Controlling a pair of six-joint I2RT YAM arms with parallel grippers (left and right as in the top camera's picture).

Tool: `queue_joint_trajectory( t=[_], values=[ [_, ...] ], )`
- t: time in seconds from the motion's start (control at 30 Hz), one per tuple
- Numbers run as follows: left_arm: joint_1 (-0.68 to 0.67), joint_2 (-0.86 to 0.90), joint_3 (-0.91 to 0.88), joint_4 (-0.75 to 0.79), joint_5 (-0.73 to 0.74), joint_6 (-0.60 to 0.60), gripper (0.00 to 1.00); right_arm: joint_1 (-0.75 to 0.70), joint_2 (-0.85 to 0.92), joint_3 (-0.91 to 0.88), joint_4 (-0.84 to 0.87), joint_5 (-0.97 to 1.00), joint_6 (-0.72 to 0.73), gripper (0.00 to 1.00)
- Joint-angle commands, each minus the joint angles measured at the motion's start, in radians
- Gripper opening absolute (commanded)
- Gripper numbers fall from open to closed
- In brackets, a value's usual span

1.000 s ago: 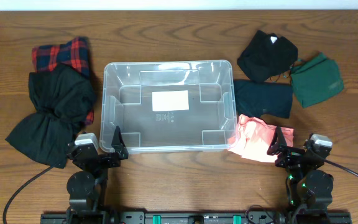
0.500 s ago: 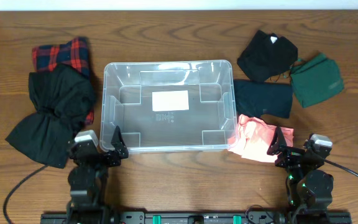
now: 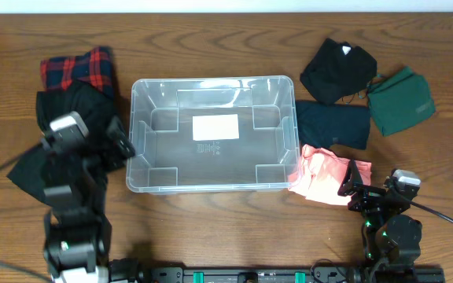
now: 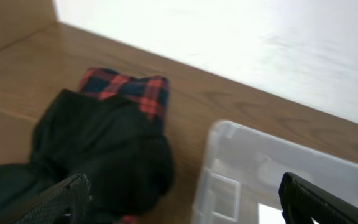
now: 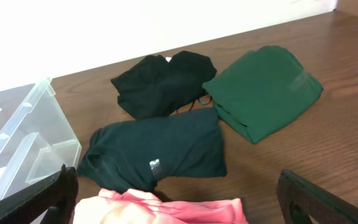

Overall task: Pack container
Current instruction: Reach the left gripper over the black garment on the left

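Note:
The open fingers of the robot's left gripper point at the bin's side (image 3: 134,130) next to the black garment, so next the left gripper backs off and pinches the garment's near end (image 3: 28,181).
The container (image 3: 136,118) is a large clear plastic bin with a white label on its base, empty, at the table's middle. It also shows in the left wrist view (image 4: 241,162) and the right wrist view (image 5: 23,130). My left gripper (image 3: 120,143) is open and empty, raised beside the bin's left wall, over a black garment (image 3: 30,169). In its own view the left gripper (image 4: 182,199) frames that black garment (image 4: 98,149) and the bin's corner. My right gripper (image 3: 356,185) is open and empty at the right edge of a pink garment (image 3: 321,173). The right gripper (image 5: 179,199) stands over the pink garment (image 5: 160,208).
A red plaid garment (image 3: 77,67) lies behind the black one, far left, and shows in the left wrist view (image 4: 129,87). Right of the bin lie a black shirt (image 3: 338,69), a green garment (image 3: 401,98) and a dark folded shirt (image 3: 333,124).
My left arm has risen and swung up and to the left, from the bin's front left corner to beside its left wall. The right arm has not moved.

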Motion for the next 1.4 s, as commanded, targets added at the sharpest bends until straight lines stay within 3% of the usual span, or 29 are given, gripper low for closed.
queue_joint_trajectory(
  t=[0.0,0.13,0.43,0.57,0.7,1.13,1.37],
  values=[
    [0.058,0.100,0.118,0.000,-0.001,0.009,0.98,-0.007,-0.002,-0.003,0.000,-0.004,0.010,0.99],
    [0.107,0.187,0.238,-0.067,0.012,0.008,0.98,-0.007,-0.002,-0.003,0.000,-0.004,0.010,0.99],
    [0.193,0.272,0.347,-0.428,0.142,0.000,0.98,-0.007,-0.002,-0.003,0.000,-0.004,0.010,0.99],
    [0.206,0.272,0.347,-0.415,0.141,-0.056,0.98,-0.007,-0.002,-0.003,0.000,-0.004,0.010,0.99],
    [0.214,0.272,0.347,-0.355,0.141,-0.056,0.98,-0.007,-0.002,-0.003,0.000,-0.004,0.010,0.99],
    [0.216,0.356,0.347,-0.382,0.136,-0.056,0.98,-0.007,-0.002,-0.003,0.000,-0.004,0.010,0.99],
    [0.301,0.383,0.347,-0.498,0.131,-0.081,0.98,-0.007,-0.002,-0.003,0.000,-0.004,0.010,0.99]
  ],
)
